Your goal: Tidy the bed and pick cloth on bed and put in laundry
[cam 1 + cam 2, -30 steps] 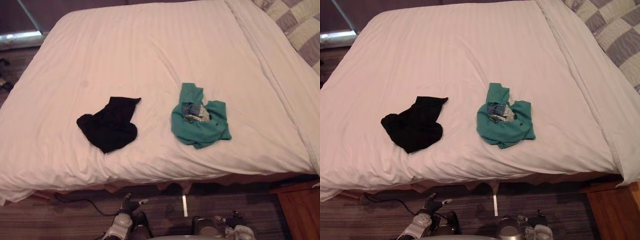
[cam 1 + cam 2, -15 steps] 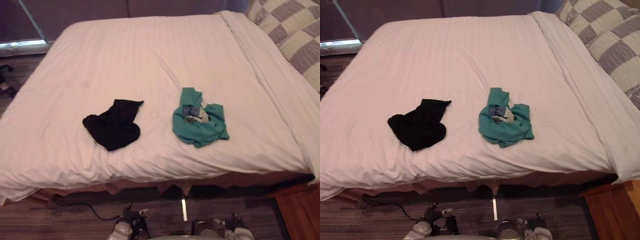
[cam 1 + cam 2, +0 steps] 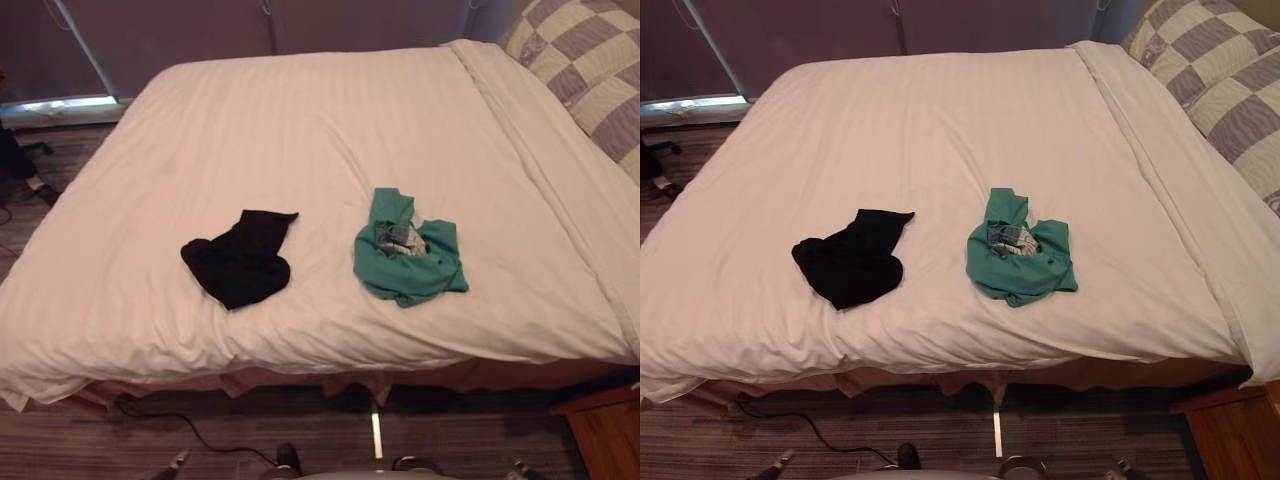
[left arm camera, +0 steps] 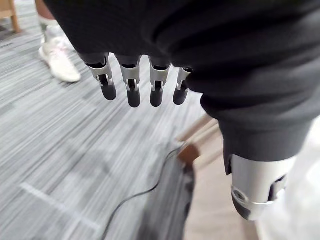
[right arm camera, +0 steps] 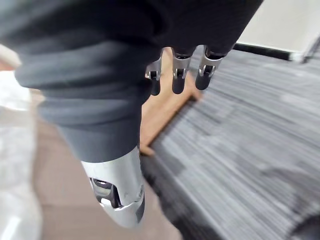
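Observation:
The grey-blue piece [image 3: 398,240] is inside the green cloth's bunched folds [image 3: 405,277]. The grey-blue piece will come along when I carry the green cloth.
A crumpled black cloth [image 3: 240,260] lies on the white bed [image 3: 300,120], left of the middle and near the front edge. To its right sits a bunched green cloth [image 3: 408,265] with a small grey-blue piece [image 3: 398,238] on top. Both hands hang low in front of the bed, over the floor. My left hand [image 4: 130,85] has straight fingers and holds nothing. My right hand [image 5: 179,75] is likewise open and empty. Neither hand touches the bed or the cloths.
Checkered pillows [image 3: 590,70] lie at the bed's far right. A wooden nightstand [image 3: 605,440] stands at the bed's front right corner. Striped grey carpet [image 4: 60,150] runs along the bed front. A person's white shoe [image 4: 60,60] is on the floor behind my left hand.
The camera has tipped up, so the whole bed sits lower in the picture. Both hands have dropped toward the bottom edge. The cloths have not moved on the bed.

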Robot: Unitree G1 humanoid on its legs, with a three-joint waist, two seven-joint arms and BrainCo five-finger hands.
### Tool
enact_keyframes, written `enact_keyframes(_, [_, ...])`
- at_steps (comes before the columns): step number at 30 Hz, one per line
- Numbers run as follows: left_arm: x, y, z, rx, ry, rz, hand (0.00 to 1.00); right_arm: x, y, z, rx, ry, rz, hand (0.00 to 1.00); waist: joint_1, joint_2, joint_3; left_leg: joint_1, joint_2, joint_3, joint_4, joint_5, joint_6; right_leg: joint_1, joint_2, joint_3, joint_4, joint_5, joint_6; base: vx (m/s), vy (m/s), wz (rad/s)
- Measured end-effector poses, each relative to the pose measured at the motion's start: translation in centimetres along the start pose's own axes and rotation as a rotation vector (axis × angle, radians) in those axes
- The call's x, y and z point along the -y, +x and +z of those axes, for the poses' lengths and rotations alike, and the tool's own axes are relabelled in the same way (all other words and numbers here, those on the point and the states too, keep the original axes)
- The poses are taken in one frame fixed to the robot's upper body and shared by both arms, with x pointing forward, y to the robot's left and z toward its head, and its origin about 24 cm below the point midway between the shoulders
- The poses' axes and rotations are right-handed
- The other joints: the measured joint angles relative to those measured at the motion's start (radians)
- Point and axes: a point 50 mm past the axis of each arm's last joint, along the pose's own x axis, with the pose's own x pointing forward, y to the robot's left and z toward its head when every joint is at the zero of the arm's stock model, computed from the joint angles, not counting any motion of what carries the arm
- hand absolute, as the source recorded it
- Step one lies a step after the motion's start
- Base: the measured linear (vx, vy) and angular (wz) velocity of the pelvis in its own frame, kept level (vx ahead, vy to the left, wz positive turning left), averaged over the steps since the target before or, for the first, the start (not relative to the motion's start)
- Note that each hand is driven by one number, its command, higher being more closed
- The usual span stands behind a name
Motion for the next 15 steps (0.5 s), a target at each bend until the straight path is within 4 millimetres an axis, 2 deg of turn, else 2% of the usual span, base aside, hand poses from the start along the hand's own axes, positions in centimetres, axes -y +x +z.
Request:
enact_keyframes(1, [-1.3,0.2,2.4,0.109,0.017,0.052,0.0,0.5,0.1,2.5,0.118,-0.048,-0.033,0.0,0.001,0.003,-0.006,0.0,0.0,-0.003,-0.002,0.0,0.0,0.002,0.0,-0.003,0.0,0.0,0.0,-0.02,0.004,0.07])
enact_keyframes(3, [-2.5,-0.1,6.0,0.279,0.071,0.118,0.0,0.7,-0.1,5.6,0.274,-0.125,-0.073,0.0,0.003,0.004,-0.014,-0.001,-0.001,-0.005,-0.003,0.0,0.0,0.003,0.0,-0.003,0.0,0.0,0.0,-0.02,0.007,0.06])
enact_keyframes(4, [-3.3,-0.9,9.5,0.439,0.105,0.168,0.0,0.8,-0.4,7.7,0.383,-0.176,-0.1,0.0,0.005,0.002,-0.016,-0.002,-0.001,-0.006,-0.004,0.0,0.0,0.003,0.0,-0.003,-0.001,0.001,0.0,0.0,0.0,0.0])
enact_keyframes(5, [-3.5,-1.4,10.7,0.499,0.114,0.185,0.0,0.8,-0.5,8.4,0.42,-0.196,-0.109,0.0,0.005,0.0,-0.017,-0.004,-0.001,-0.007,-0.004,0.0,0.0,0.002,0.0,-0.003,-0.001,0.002,0.0,0.0,0.0,0.0])
enact_keyframes(7, [-3.9,-3.7,15.3,0.743,0.145,0.251,0.0,0.8,-0.8,11.0,0.543,-0.264,-0.149,0.0,0.006,-0.008,-0.025,-0.008,-0.003,-0.01,0.001,0.001,0.001,-0.003,0.001,0.001,-0.005,0.01,0.0,0.02,0.012,-0.05])
enact_keyframes(10, [-3.5,-6.0,17.9,0.897,0.147,0.263,0.0,0.8,-1.0,12.6,0.626,-0.342,-0.17,0.0,0.005,-0.012,-0.042,-0.017,-0.008,-0.011,0.002,0.001,0.001,-0.001,0.002,0.002,-0.013,0.016,0.002,0.05,0.011,-0.03])
enact_keyframes(13, [-1.8,-8.6,20.4,1.072,0.175,0.209,0.0,-0.1,-1.8,15.2,0.783,-0.466,-0.153,0.0,0.0,-0.012,-0.042,-0.018,-0.012,-0.009,0.002,0.001,0.002,-0.005,0.0,0.005,-0.011,0.018,0.002,0.04,0.009,-0.02])
enact_keyframes(15, [-0.5,-10.4,22.2,1.198,0.199,0.163,0.0,-1.4,-2.7,17.9,0.913,-0.529,-0.111,0.0,0.0,-0.01,-0.04,-0.03,-0.011,-0.009,0.002,0.004,0.006,-0.023,0.001,0.008,0.003,0.017,0.001,0.0,0.0,0.0])
